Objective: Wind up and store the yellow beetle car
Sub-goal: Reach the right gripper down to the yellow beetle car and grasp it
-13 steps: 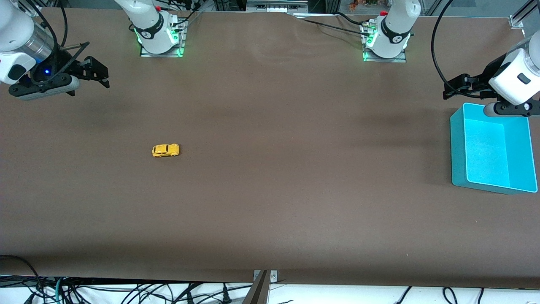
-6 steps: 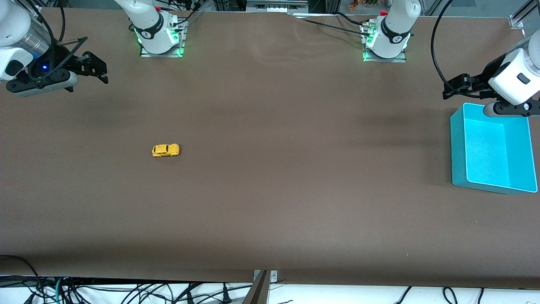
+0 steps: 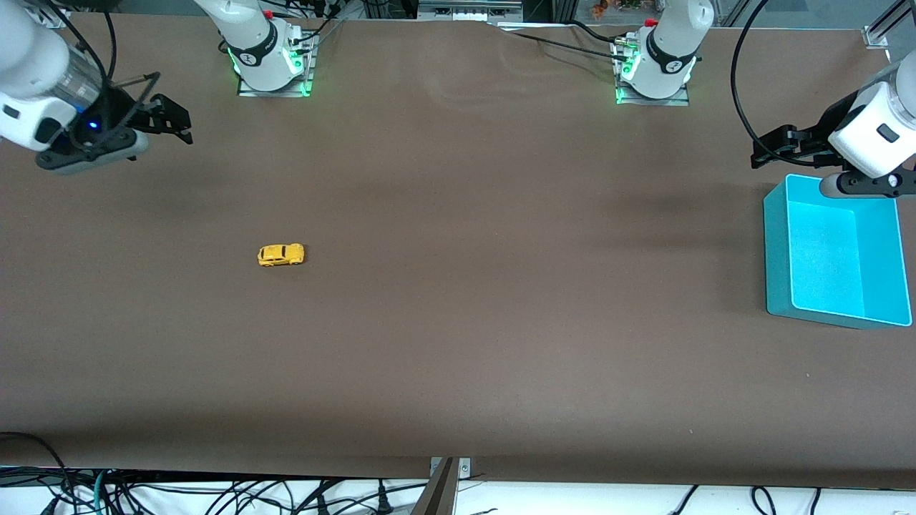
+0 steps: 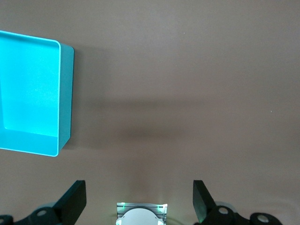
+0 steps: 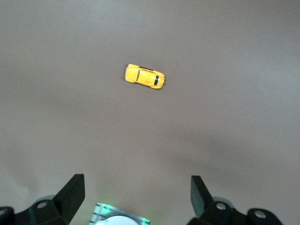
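Note:
The yellow beetle car [image 3: 280, 254] has its nose [image 3: 298, 252] pointing toward the turquoise bin, so it should roll across toward that bin when the robot pulls it back and lets it go.
The yellow beetle car [image 3: 280, 254] stands on its wheels on the brown table, toward the right arm's end; it also shows in the right wrist view [image 5: 145, 77]. My right gripper [image 3: 174, 123] is open and empty, up in the air over the table edge at the right arm's end, well apart from the car. The turquoise bin [image 3: 776, 243] sits empty at the left arm's end and shows in the left wrist view [image 4: 65, 98]. My left gripper [image 3: 769, 149] is open and empty, held in the air beside the bin's rim, waiting.
The right arm's base [image 3: 270, 61] and the left arm's base [image 3: 655, 68] stand along the table's back edge. Cables hang below the table's front edge [image 3: 458, 476].
My right gripper has shifted a little toward the table's middle and turned slightly. The car, the bin and the left arm have not moved.

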{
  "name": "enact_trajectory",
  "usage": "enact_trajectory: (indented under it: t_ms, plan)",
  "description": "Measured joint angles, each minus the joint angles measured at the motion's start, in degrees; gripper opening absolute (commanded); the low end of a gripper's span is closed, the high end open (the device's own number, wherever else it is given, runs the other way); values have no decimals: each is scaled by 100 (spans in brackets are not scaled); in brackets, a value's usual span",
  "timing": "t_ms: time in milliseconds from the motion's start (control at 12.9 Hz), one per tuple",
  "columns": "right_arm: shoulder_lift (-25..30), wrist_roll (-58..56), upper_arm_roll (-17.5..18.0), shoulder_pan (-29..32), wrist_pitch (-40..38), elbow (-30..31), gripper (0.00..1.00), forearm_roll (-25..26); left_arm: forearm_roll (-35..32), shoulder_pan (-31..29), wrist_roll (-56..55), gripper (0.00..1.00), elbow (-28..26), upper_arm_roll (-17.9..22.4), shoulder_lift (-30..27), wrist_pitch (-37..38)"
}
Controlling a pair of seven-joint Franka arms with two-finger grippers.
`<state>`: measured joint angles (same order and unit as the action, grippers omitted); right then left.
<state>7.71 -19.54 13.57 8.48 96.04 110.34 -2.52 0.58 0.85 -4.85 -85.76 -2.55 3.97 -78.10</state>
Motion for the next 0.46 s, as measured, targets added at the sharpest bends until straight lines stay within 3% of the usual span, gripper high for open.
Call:
enact_trajectory:
  t_ms: [463]
  plan:
    - [-635,-3175,82,-21,2306,1366,100,2,0,1,0,100,5,-4,0,0]
